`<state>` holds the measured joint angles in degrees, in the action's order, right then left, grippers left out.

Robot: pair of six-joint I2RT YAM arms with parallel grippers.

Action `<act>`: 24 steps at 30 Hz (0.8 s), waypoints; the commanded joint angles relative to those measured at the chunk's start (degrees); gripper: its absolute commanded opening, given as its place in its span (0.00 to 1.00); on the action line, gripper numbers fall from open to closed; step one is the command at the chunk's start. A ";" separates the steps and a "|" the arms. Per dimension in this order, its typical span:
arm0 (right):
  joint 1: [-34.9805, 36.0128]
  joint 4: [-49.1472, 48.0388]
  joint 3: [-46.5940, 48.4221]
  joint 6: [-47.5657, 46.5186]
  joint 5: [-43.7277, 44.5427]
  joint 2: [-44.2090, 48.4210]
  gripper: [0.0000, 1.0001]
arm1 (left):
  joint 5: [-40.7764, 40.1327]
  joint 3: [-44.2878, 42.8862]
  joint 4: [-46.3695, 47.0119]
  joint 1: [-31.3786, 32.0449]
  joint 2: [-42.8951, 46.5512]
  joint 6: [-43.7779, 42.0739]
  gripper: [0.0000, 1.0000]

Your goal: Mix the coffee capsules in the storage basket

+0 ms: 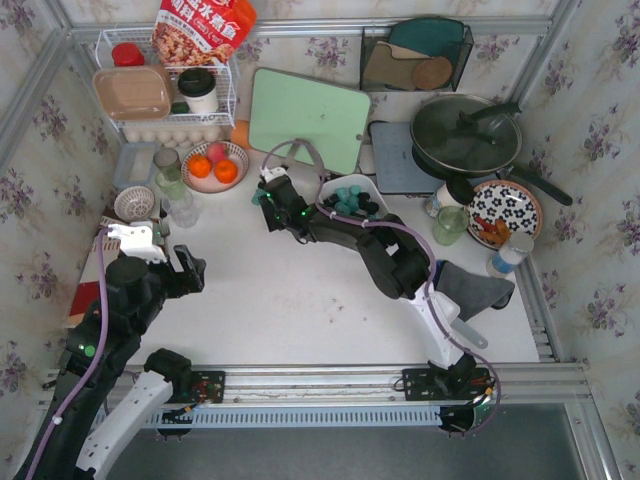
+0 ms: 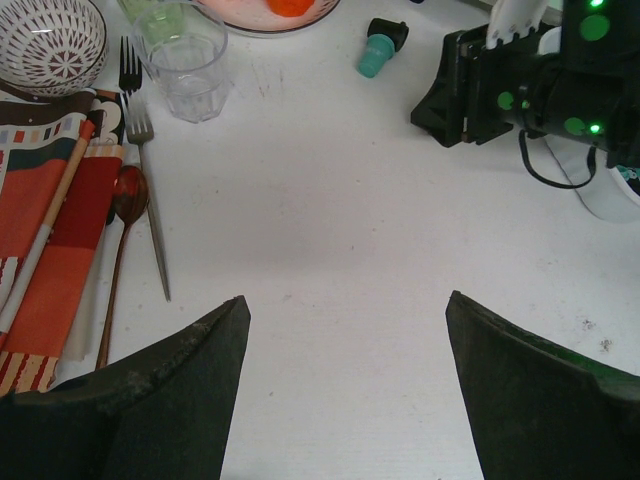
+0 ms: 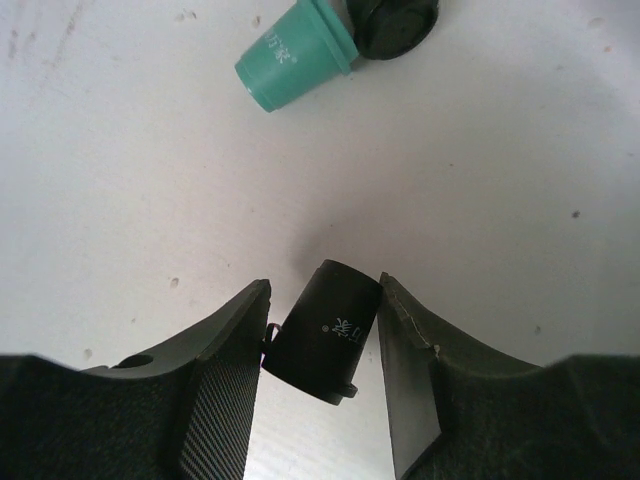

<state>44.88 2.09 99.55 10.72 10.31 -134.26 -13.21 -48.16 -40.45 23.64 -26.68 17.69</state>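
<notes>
The robot's right gripper has the black capsule (image 3: 326, 332) between both fingers, clear of the teal capsule, and should keep going to the open storage basket (image 1: 353, 196) and let go there.
My right gripper (image 3: 318, 295) is shut on a black coffee capsule (image 3: 325, 330), held tilted just above the white table. A teal capsule (image 3: 290, 60) and another black capsule (image 3: 395, 25) lie on the table just beyond it; both also show in the left wrist view, teal (image 2: 378, 55) and black (image 2: 388, 30). The white storage basket (image 1: 372, 190) stands behind the right arm with teal and black capsules (image 1: 350, 198) in it. In the top view the right gripper (image 1: 266, 192) is left of the basket. My left gripper (image 2: 345, 310) is open and empty over bare table, also seen from above (image 1: 192, 270).
A plate of oranges (image 1: 213, 165), a glass (image 2: 185, 60), a patterned bowl (image 2: 45, 40), and a fork (image 2: 145, 170) and a spoon (image 2: 125, 210) beside a striped cloth lie at the left. A green board (image 1: 308, 118), a pan (image 1: 465, 135), a flowered plate (image 1: 503, 212) and a grey cloth (image 1: 470, 288) are at back and right.
</notes>
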 commanded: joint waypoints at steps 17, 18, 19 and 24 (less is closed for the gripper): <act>-11.46 -11.10 -37.71 3.69 11.16 34.47 0.36 | 1.15 0.17 2.41 -0.93 -0.13 0.50 0.82; -12.56 -11.54 -39.74 4.80 10.30 35.44 0.36 | 1.18 0.17 2.54 -1.08 -0.13 0.58 0.82; -13.16 -11.88 -41.60 5.57 9.35 36.07 0.36 | 1.33 0.22 2.61 -1.24 -0.21 0.66 0.82; -15.88 -13.82 -47.13 7.20 6.87 36.72 0.40 | 1.79 0.42 2.76 -2.16 -0.89 0.76 0.82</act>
<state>29.69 -7.68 54.74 15.18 18.96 -98.04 -12.16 -47.97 -40.01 22.02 -26.98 18.11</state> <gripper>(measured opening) 0.504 0.820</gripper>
